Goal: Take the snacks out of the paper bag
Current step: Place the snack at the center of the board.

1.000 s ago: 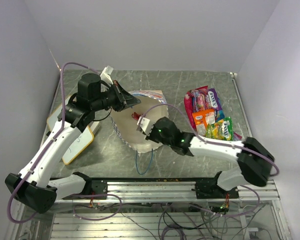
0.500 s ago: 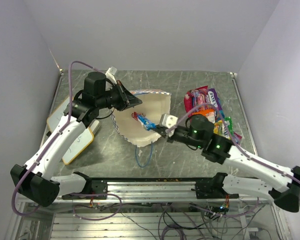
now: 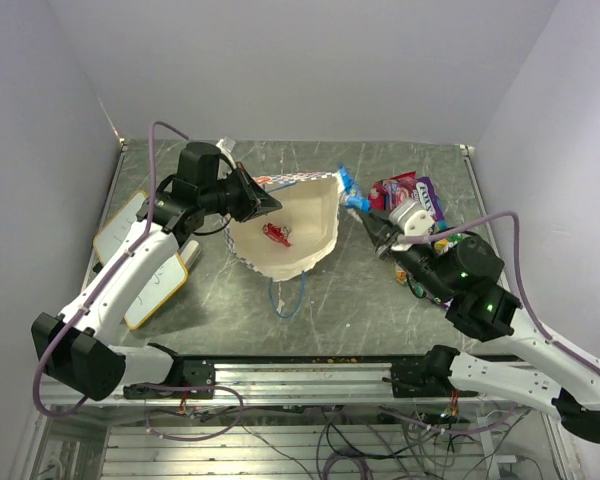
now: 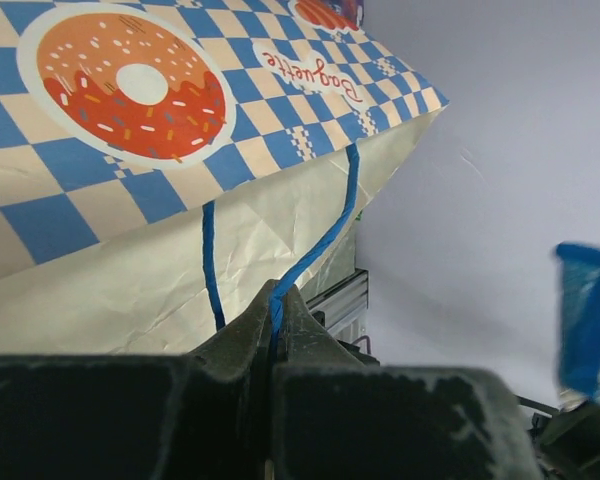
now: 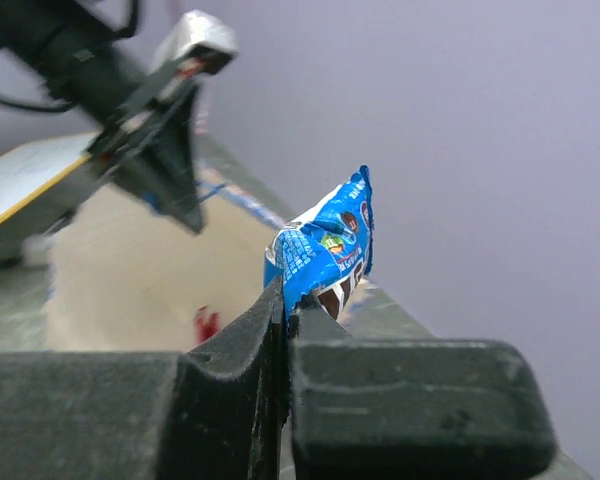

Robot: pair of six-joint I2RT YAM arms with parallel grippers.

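Note:
The blue snack packet (image 3: 351, 190) is clear of the paper bag's rim, so my right gripper should now go toward the pile of snacks (image 3: 410, 193) and release the packet there.
The paper bag (image 3: 298, 240) lies on its side at the table's middle, mouth held open toward the camera. My left gripper (image 3: 270, 203) is shut on its blue cord handle (image 4: 320, 240) at the upper rim. One red snack packet (image 3: 276, 235) lies inside the bag; it also shows in the right wrist view (image 5: 206, 324). My right gripper (image 3: 365, 216) is shut on a blue snack packet (image 3: 350, 190), held in the air just right of the bag's mouth; the packet also shows in the right wrist view (image 5: 325, 255). A pile of snacks (image 3: 418, 225) lies on the table at the right.
A yellow-edged whiteboard (image 3: 140, 260) lies at the left under the left arm. The bag's second blue handle (image 3: 288, 298) trails on the table toward the near edge. Walls close in the table on the left, back and right.
My right gripper has pulled out of the bag with the blue packet and moved right and back, toward the pile. My left gripper has lowered the bag's rim slightly.

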